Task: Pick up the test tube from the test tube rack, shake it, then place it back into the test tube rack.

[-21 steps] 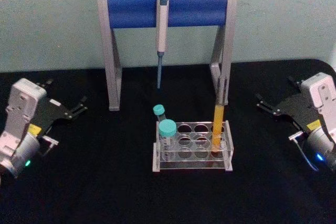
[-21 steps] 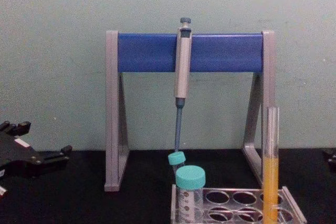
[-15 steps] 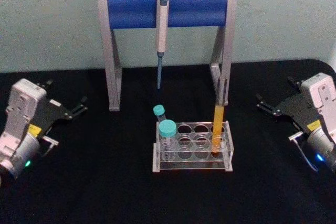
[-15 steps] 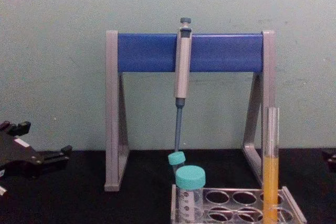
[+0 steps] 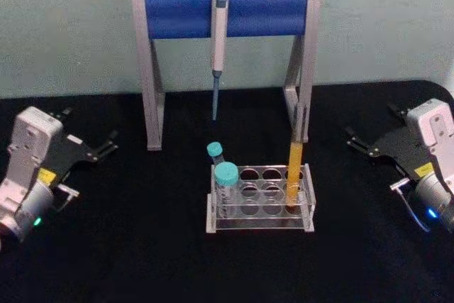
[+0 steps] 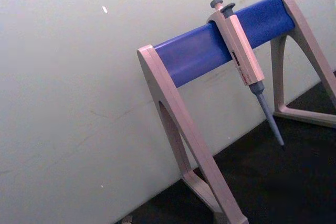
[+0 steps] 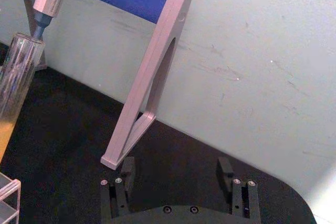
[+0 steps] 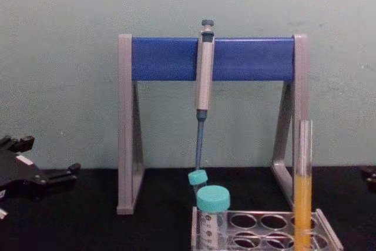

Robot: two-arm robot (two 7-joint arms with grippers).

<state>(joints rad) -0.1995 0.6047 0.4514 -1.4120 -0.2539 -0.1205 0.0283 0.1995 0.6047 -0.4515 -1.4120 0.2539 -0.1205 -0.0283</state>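
I expect the orange-yellow liquid (image 8: 302,211) to stay inside the test tube when I lift and shake the test tube, because the liquid is well below the test tube's open rim (image 7: 29,39).
The test tube (image 5: 294,169) stands upright in a right-end hole of the clear test tube rack (image 5: 210,214) at the table's middle, its lower half orange-yellow. In the chest view the test tube (image 8: 303,186) rises well above the rack (image 8: 265,220). My left gripper (image 5: 89,130) rests open at the far left of the table, nothing between its fingers. My right gripper (image 5: 370,124) rests open at the far right, well apart from the tube. In the right wrist view the right gripper (image 7: 176,169) is spread wide, with the test tube (image 7: 16,77) off to one side.
Two teal-capped tubes (image 5: 226,174) stand at the rack's left end. Behind the rack is a grey-and-blue pipette stand (image 5: 177,13) with a pipette (image 5: 218,40) hanging from its bar. A black cloth covers the table; a pale wall lies behind.
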